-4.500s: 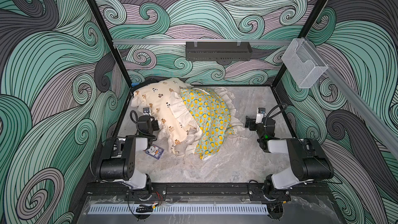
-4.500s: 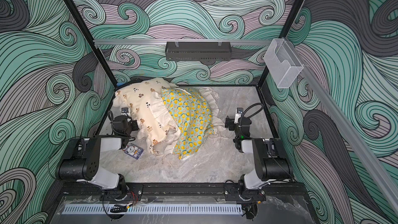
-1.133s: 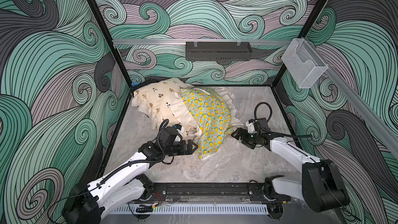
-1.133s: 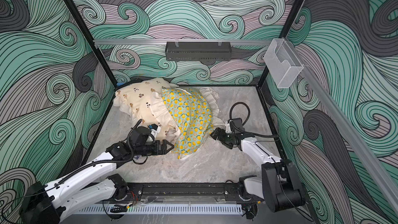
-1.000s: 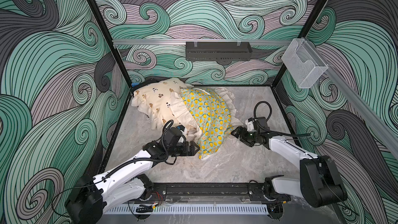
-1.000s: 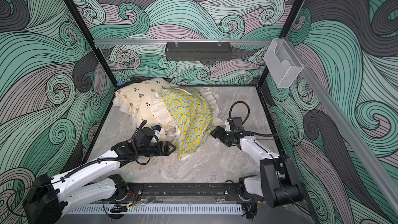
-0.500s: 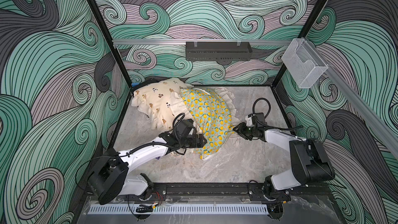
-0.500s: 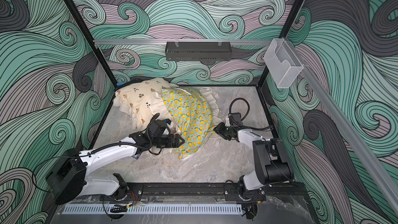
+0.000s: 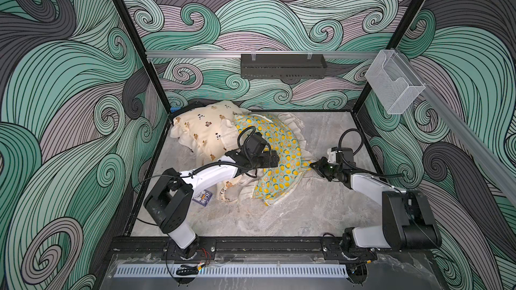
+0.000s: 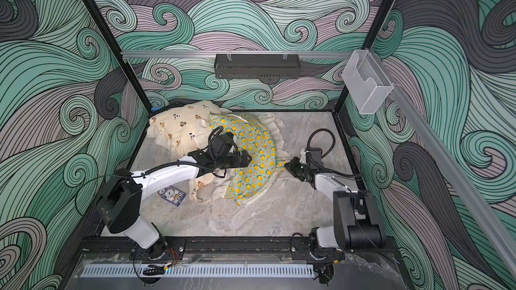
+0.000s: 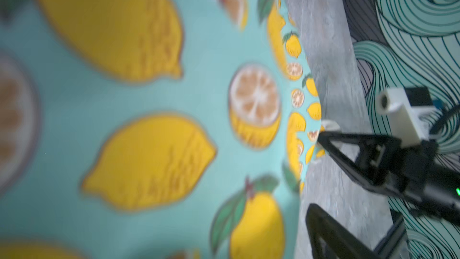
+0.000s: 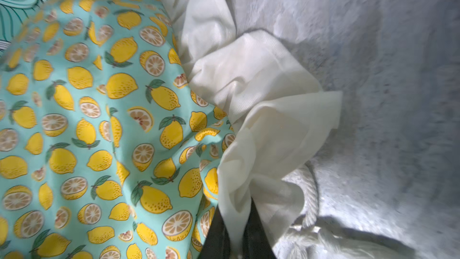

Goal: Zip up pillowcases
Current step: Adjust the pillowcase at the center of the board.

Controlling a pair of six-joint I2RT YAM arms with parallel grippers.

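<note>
With the lemon pillowcase crooked over the bear pillowcase, my right gripper should pull the lemon pillowcase clear and square before my left gripper takes its near corner (image 9: 267, 200).
The mint-green lemon pillowcase (image 9: 284, 181) lies mid-table, partly over the cream bear pillowcase (image 9: 203, 126); both show in both top views. My left gripper (image 9: 275, 160) stands open, low over the lemon fabric (image 11: 149, 110), which fills the left wrist view. Only one of its fingers (image 11: 323, 230) shows there. My right gripper (image 12: 236, 235) is shut on the lemon pillowcase's cream ruffle (image 12: 261, 120) at its right edge, also seen in a top view (image 10: 289, 167). No zipper shows.
A small blue patterned card (image 9: 203, 198) lies on the table under my left arm. A flat black box (image 9: 282, 65) hangs on the back rail and a clear holder (image 9: 393, 87) on the right rail. Bare marble (image 9: 279, 218) lies in front.
My right gripper has shut on the ruffle. My left arm has swung right and forward, from beside the bear pillowcase onto the lemon pillowcase.
</note>
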